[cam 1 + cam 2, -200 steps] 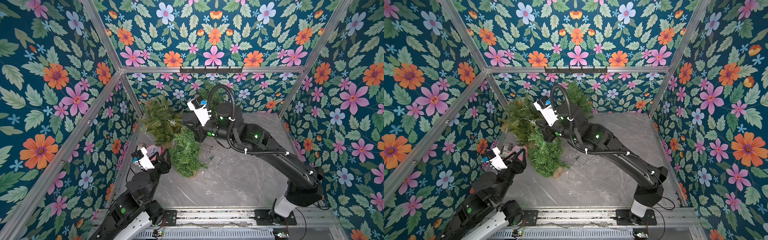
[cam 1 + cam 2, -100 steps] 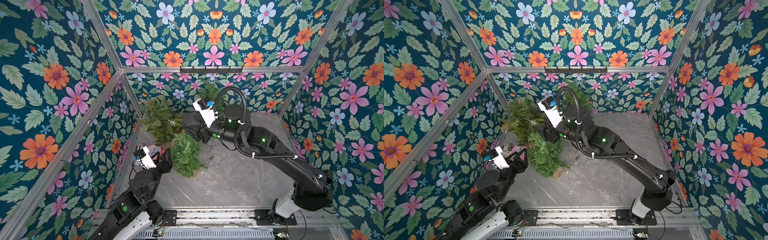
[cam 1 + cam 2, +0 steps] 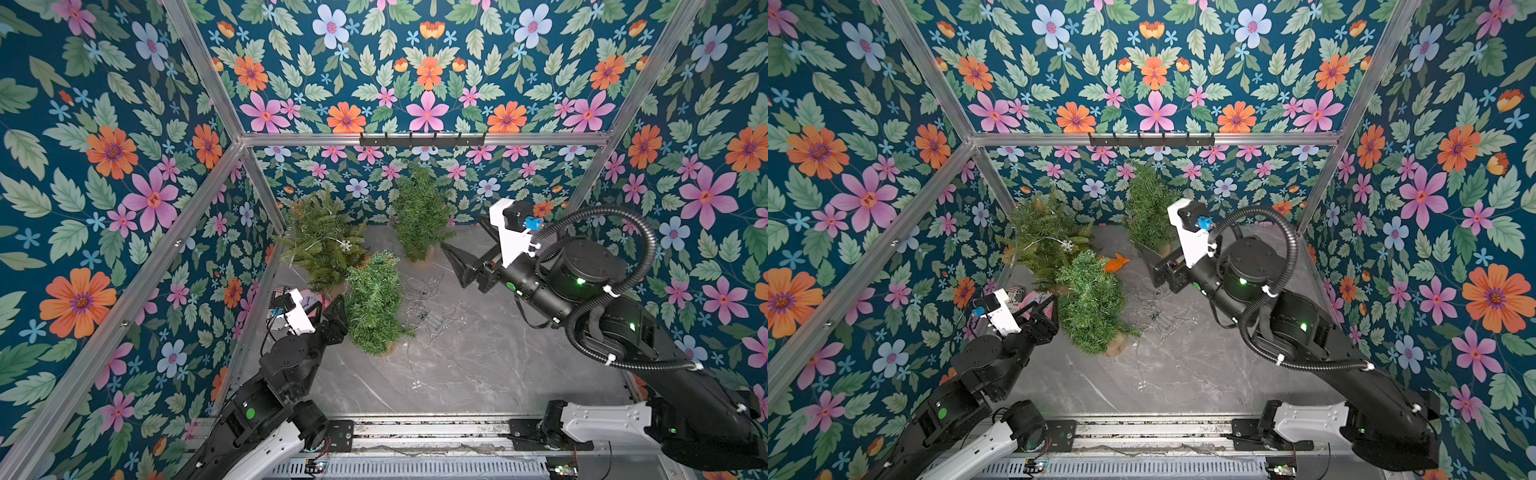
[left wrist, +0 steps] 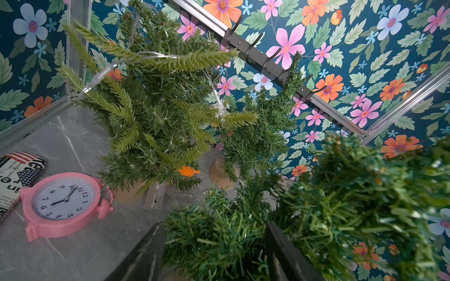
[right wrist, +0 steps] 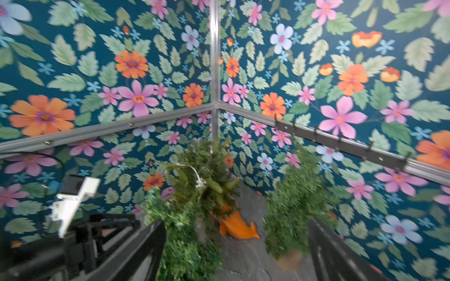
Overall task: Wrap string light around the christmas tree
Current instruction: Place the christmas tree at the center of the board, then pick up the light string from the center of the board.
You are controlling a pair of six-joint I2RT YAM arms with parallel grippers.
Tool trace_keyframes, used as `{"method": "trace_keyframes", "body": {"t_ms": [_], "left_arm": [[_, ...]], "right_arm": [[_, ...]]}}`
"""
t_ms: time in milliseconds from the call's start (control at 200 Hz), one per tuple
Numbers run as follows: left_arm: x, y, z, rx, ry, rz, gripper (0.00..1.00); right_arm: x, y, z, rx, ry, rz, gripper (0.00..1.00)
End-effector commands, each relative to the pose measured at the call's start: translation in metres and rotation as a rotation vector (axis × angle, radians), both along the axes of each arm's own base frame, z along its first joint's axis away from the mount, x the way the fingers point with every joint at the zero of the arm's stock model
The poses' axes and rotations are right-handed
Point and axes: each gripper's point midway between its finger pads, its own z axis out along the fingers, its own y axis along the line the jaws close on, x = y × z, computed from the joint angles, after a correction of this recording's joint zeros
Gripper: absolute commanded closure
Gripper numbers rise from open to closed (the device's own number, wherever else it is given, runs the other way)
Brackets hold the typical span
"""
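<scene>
The string light's battery box point(image 3: 432, 321) sits clear of the christmas tree's branches, so I keep lowering my open right gripper until its fingers straddle that box point(image 3: 1161, 320).
The bushy christmas tree point(image 3: 374, 303) stands mid-table. My left gripper point(image 3: 330, 305) is at its left side. In the left wrist view its two dark fingers point(image 4: 146, 253) stand on either side of a clump of its branches, closed on them. The string light point(image 3: 428, 307) is a thin wire tangle with a small battery box, lying loose on the grey table just right of that tree, also visible in a top view point(image 3: 1154, 316). My right gripper point(image 3: 461, 235) hovers open and empty above the table, right of the tree. It faces the trees in the right wrist view point(image 5: 236, 233).
A lighter tree point(image 3: 320, 245) at the back left carries its own light string with a snowflake. A third tree point(image 3: 419, 216) stands against the back wall. An orange fish toy point(image 3: 1116, 262) lies between them. A pink clock point(image 4: 63, 202) and a printed pouch point(image 4: 14, 175) lie by the left wall.
My right gripper has opened and drawn back to the right, away from the bushy tree. The left gripper has stayed at the tree's side.
</scene>
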Motion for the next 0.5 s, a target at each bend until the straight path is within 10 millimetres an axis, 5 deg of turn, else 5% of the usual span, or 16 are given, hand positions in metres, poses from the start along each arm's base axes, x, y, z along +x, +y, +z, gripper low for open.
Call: {"method": "trace_keyframes", "body": {"t_ms": [0, 110, 220, 495], "left_arm": [[-0.002, 0.004, 0.001, 0.007, -0.009, 0.008, 0.32], [-0.003, 0.006, -0.003, -0.015, -0.009, 0.01, 0.32], [-0.004, 0.005, -0.008, -0.025, 0.005, 0.006, 0.32], [-0.003, -0.002, -0.021, -0.018, 0.054, -0.016, 0.31]], "right_arm": [[0.028, -0.046, -0.052, -0.043, 0.08, -0.211, 0.09], [0.056, -0.074, -0.139, -0.06, 0.314, -0.275, 0.09], [0.07, -0.072, -0.211, -0.103, 0.514, -0.232, 0.09], [0.084, -0.034, -0.329, -0.335, 0.763, -0.099, 0.08]]}}
